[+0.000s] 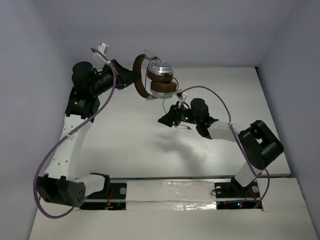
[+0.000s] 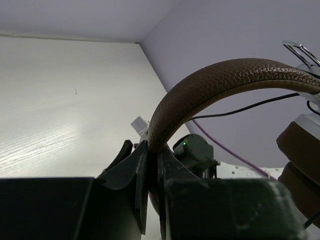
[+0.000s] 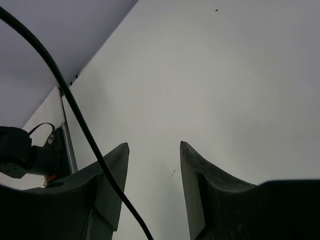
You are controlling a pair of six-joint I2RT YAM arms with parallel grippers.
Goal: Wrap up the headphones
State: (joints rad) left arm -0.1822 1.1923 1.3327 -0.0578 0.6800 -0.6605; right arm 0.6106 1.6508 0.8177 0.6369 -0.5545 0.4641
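The dark cable (image 3: pixel 100 156) runs into the gap of the open fingers (image 3: pixel 139 221), so the robot's right gripper should go on moving until the cable lies across both fingers, and then close.
The headphones (image 1: pixel 159 80) hang in the air at the back of the table, brown headband (image 1: pixel 138 76) to the left and silver earcups with brown pads to the right. My left gripper (image 1: pixel 129 76) is shut on the headband (image 2: pixel 215 82); in the left wrist view its jaws (image 2: pixel 152 150) pinch the band edge-on. A thin dark cable (image 1: pixel 164 104) drops from the earcups toward my right gripper (image 1: pixel 168 119), which is open just below them. In the right wrist view the cable (image 3: pixel 75 107) runs loose across the left finger (image 3: pixel 112 175) of the open gripper (image 3: pixel 154 145), with nothing gripped.
Thick purple arm cables (image 1: pixel 65 140) (image 1: pixel 215 97) loop along the left arm and over the right arm. The white table (image 1: pixel 150 150) is boxed in by pale walls at the back and sides. A white strip (image 1: pixel 170 192) runs between the arm bases.
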